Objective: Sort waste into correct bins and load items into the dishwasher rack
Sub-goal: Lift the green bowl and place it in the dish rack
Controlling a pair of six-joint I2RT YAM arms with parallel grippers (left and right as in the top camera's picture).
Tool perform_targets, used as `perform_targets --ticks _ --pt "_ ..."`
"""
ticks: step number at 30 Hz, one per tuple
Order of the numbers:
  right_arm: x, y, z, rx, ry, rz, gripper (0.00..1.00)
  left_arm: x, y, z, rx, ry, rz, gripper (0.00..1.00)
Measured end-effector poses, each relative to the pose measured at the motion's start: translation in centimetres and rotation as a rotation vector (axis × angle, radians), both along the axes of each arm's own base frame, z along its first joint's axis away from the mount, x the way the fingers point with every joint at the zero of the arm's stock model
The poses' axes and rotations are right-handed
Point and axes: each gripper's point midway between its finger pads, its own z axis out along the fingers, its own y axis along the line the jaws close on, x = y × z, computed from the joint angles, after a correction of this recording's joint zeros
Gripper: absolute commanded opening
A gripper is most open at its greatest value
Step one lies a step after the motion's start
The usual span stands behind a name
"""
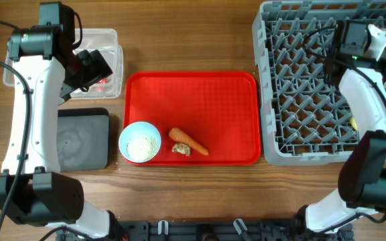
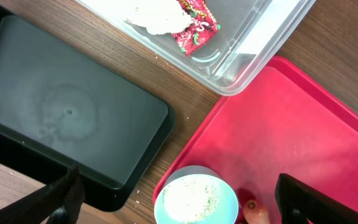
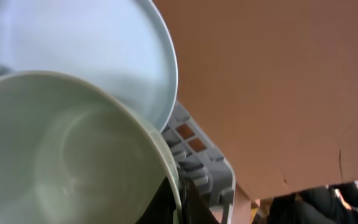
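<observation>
The bowl gripped (image 3: 73, 152) by its rim is in front of the plate, so my right gripper keeps gently moving it into the grey rack (image 3: 197, 155) until it sits there, and then lets go.
My left gripper (image 1: 89, 67) is open and empty above the clear tub (image 1: 116, 47); in the left wrist view its fingers (image 2: 178, 186) frame a light blue bowl of white rice (image 2: 194, 199). The tub (image 2: 247, 74) holds the red wrapper (image 2: 194, 28) and white napkin (image 2: 154, 15). The rice bowl (image 1: 139, 142), carrot (image 1: 189, 140) and brown scrap (image 1: 181, 150) lie on the red tray (image 1: 193, 87). The black tray (image 1: 82, 137) holds nothing. My right gripper (image 3: 178, 199) is shut on the rim of a pale green bowl (image 3: 73, 155) at the grey rack (image 1: 313, 80), in front of the plate (image 3: 104, 50).
A yellow cup (image 1: 355, 124) peeks out beside my right arm in the rack. A few rice grains (image 2: 138, 190) lie on the wood by the black tray (image 2: 73, 112). A brown cardboard surface (image 3: 278, 74) stands beyond the rack's far edge.
</observation>
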Motion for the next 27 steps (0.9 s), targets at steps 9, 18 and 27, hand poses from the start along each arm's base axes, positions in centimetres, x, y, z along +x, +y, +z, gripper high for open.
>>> perform_targets --ticks 9,18,27 --pt "0.6 0.0 -1.6 0.007 0.094 0.033 0.06 0.0 0.0 0.0 0.000 0.000 0.000 1.00" --pt "2.1 2.5 -3.1 0.067 0.113 0.125 0.15 0.0 0.0 0.0 0.000 0.000 0.000 1.00" --pt "3.8 6.5 -4.9 0.155 0.146 0.259 0.31 0.0 0.0 0.0 0.000 0.000 0.000 1.00"
